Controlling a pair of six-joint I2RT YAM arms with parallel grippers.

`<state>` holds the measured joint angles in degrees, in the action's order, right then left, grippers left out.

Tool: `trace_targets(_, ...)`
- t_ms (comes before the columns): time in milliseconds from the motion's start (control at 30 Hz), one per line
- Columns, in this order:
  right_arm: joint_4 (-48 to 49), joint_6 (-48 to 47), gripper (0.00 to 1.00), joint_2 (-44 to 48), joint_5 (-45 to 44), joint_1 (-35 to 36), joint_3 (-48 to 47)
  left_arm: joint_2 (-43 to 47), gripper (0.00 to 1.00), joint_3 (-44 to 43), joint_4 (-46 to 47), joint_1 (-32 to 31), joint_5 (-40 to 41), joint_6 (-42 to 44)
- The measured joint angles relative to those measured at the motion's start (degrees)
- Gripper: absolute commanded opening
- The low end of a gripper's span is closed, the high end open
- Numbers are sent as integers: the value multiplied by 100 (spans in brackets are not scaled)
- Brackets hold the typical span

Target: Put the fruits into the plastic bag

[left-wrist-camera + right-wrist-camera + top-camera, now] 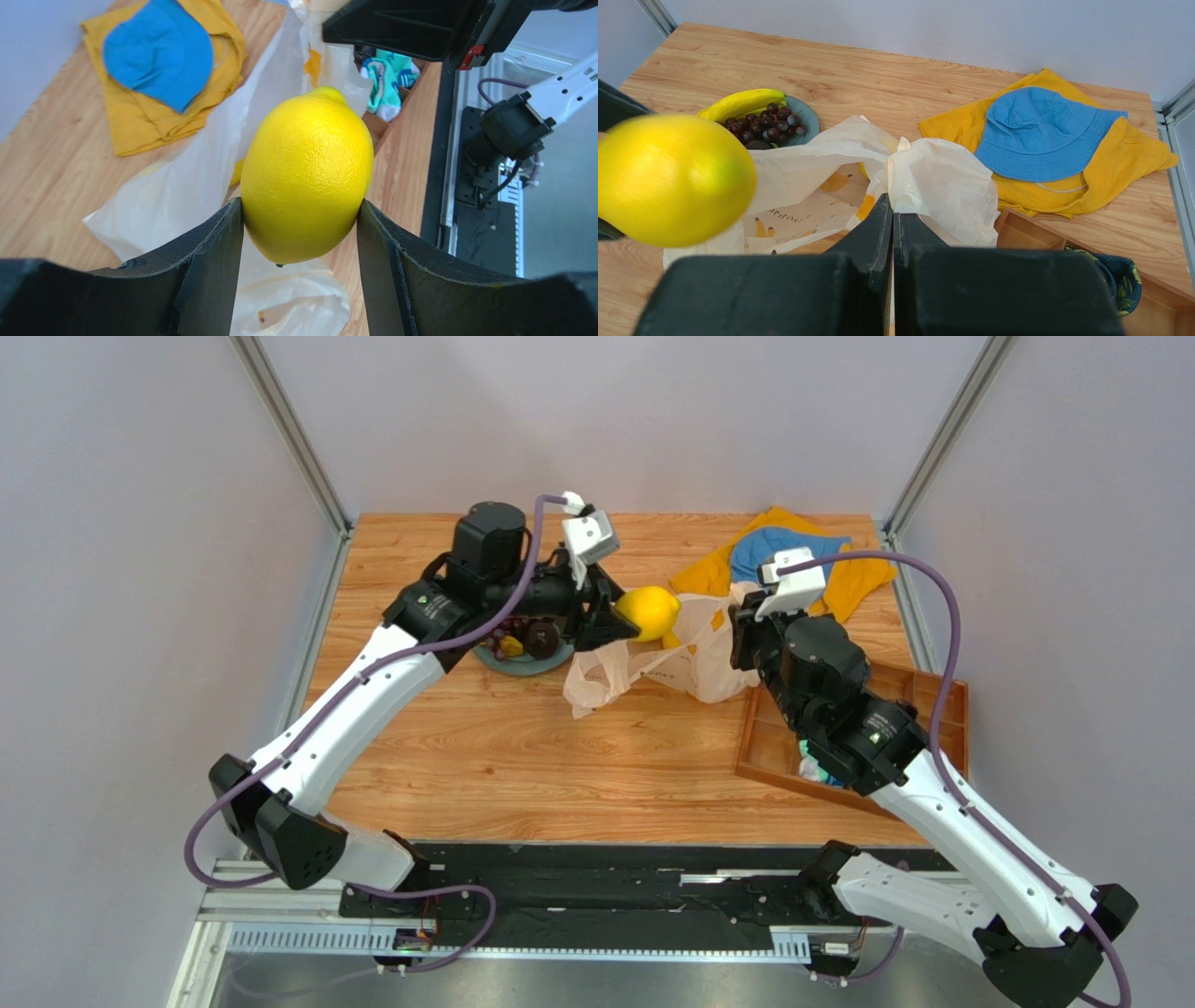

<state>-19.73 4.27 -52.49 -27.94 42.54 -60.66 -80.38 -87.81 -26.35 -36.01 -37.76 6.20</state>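
Observation:
I should move my left gripper next into the bag's opening (676, 668) and let go of the yellow fruit inside, because the plastic bag's raised edge (739, 599) holds the bag's opening open toward the fruit.
My left gripper (629, 616) (302, 213) is shut on a roundish yellow fruit (650, 612) (307, 175) (671, 178) and holds it in the air over the left part of the plastic bag (631, 672) (182, 189) (941, 182). The bag is pale and crinkly, and its upper edge is pinched and held up by my shut right gripper (746, 623) (893, 204). A grey-blue plate (522, 665) (809, 120) to the left of the bag carries a banana (741, 103) and dark grapes (770, 126). The left arm covers most of the plate in the top view.
An orange-yellow cloth (859, 584) (1120, 161) with a blue hat (767, 549) (1039, 133) on it lies at the back right. A wooden tray (786, 745) (1027, 234) sits at the right under my right arm. Metal frame posts stand at both back corners.

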Motion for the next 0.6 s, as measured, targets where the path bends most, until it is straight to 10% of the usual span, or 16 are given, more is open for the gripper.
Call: trace_targets(600,-17,26,0,11,105,0,0,-1659,42,-216,-400,-542,1891,-192)
